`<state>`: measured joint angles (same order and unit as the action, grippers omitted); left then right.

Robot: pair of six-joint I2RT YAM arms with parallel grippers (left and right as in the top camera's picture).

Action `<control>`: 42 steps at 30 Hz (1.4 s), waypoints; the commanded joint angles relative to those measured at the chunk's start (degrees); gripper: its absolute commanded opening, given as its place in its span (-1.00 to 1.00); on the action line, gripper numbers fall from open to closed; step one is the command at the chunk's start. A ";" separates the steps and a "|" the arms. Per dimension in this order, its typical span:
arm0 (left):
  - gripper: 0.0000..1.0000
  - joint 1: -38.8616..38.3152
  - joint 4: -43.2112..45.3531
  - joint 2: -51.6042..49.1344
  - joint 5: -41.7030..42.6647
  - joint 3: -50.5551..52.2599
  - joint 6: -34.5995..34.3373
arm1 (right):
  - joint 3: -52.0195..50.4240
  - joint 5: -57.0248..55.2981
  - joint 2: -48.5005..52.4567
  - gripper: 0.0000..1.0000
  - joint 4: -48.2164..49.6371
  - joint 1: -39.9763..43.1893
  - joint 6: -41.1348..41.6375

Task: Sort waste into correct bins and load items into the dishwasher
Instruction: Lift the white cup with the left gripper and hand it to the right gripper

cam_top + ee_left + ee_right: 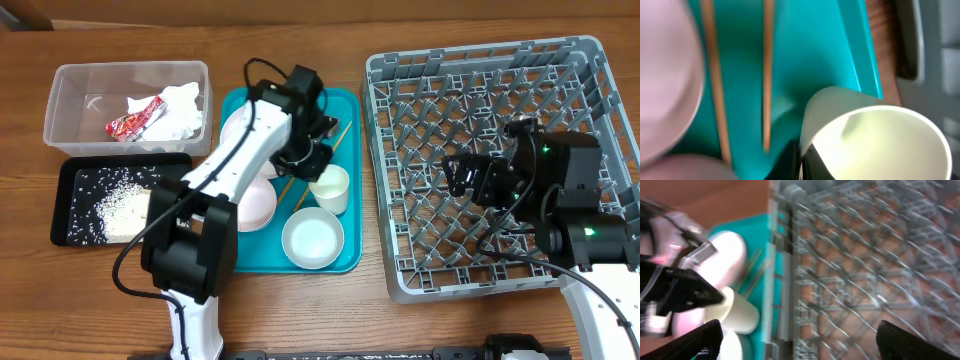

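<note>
The small white cup's rim (329,179) is in my left gripper, so my right gripper should grab the cup by its base (333,207) before putting it into the grey dish rack.
My left gripper (318,163) (799,162) is shut on the rim of the small white cup (332,188) (875,145), one finger inside and one outside, over the right side of the teal tray (345,258). Two wooden chopsticks (340,135) (766,75) lie on the tray beside it. A white bowl (313,238) and pink-bottomed plates (255,200) also sit on the tray. My right gripper (457,175) (797,332) is open and empty above the grey dish rack (480,60) (865,255). The cup also shows in the right wrist view (740,312).
The clear tub (60,90) at the back left holds the red wrapper (135,122) and white tissue (182,108). The black tray (75,190) in front of it holds rice grains (120,205). The rack stands right of the teal tray.
</note>
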<state>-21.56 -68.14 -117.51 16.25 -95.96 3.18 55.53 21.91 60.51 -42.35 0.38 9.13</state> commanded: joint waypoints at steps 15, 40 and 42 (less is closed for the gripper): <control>-0.92 18.64 -28.70 0.31 59.67 -14.03 25.55 | -0.04 43.76 27.26 0.83 62.03 -16.68 26.95; -0.92 16.98 -28.72 0.28 61.18 -14.01 25.55 | -0.04 38.14 27.32 0.43 71.01 -19.98 27.34; -0.79 16.98 -28.70 0.28 61.18 -14.01 25.55 | -0.04 38.14 27.32 0.27 71.01 -19.98 27.34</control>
<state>-4.32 -96.66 -117.89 77.36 -109.03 27.49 54.72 60.34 87.83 28.10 -19.25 36.88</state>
